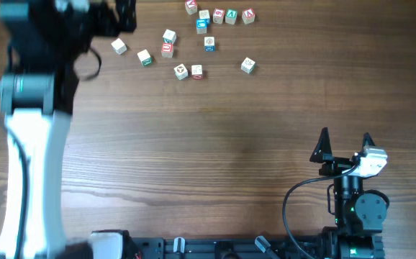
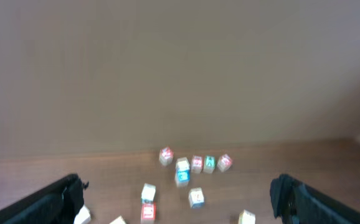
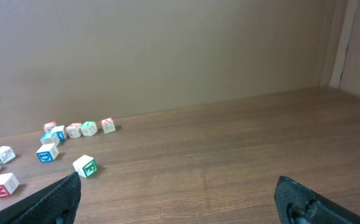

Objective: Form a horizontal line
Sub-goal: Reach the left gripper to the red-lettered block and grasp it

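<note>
My left gripper should keep going down until its open fingers are on both sides of the red-faced cube [image 1: 167, 50], because that cube is in front of the white cube [image 1: 169, 36] and the fingers are still well short of it.
The horizontal line [image 1: 231, 16] is a short row of small pale letter cubes with red and green faces, touching side by side at the table's far edge. It also shows in the left wrist view [image 2: 208, 163] and in the right wrist view [image 3: 90, 129]. My left gripper [image 1: 121, 18] is open and empty at the far left, left of the row; in its own view [image 2: 177, 199] loose cubes lie between and ahead of its fingers. My right gripper [image 1: 345, 144] is open and empty near the front right, far from the cubes, over bare wood in its own view [image 3: 180, 199].
Loose cubes lie scattered below and left of the row: a red-faced one [image 1: 167, 50], a green-marked one [image 1: 145, 58], a blue one [image 1: 209, 44], a pair [image 1: 188, 71] and a single cube [image 1: 247, 65]. A brown wall stands behind the table.
</note>
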Robot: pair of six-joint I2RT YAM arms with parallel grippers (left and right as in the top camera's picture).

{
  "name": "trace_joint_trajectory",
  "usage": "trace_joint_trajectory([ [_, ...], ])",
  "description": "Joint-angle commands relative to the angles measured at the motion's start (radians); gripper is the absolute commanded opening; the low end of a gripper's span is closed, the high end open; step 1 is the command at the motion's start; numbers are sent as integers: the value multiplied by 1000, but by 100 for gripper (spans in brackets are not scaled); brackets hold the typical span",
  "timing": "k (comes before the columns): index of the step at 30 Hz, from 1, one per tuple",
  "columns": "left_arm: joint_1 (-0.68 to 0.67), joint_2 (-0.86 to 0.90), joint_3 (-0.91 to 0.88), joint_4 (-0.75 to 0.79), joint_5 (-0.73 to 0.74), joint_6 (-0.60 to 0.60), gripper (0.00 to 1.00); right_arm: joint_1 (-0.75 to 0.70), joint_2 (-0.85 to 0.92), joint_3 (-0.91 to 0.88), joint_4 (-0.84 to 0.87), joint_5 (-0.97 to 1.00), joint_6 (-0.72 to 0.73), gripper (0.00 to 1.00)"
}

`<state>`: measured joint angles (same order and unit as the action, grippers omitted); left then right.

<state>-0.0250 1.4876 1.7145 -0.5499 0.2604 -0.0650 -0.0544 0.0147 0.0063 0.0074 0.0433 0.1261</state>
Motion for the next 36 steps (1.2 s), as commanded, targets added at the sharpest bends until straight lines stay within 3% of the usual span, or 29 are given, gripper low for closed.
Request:
trace_joint_trajectory([
  [1, -7, 186, 182, -74, 13, 5, 100, -5, -10, -1, 4, 9, -19, 100],
  [7, -35, 342, 195, -80, 13, 11, 100, -5, -10, -1, 4, 9, -19, 100],
  [13, -78, 546, 195, -72, 12, 196, 100, -5, -10, -1, 4, 9, -19, 100],
  [36, -79, 834, 195, 6, 12, 193, 100, -5, -10, -1, 4, 9, -19, 100],
])
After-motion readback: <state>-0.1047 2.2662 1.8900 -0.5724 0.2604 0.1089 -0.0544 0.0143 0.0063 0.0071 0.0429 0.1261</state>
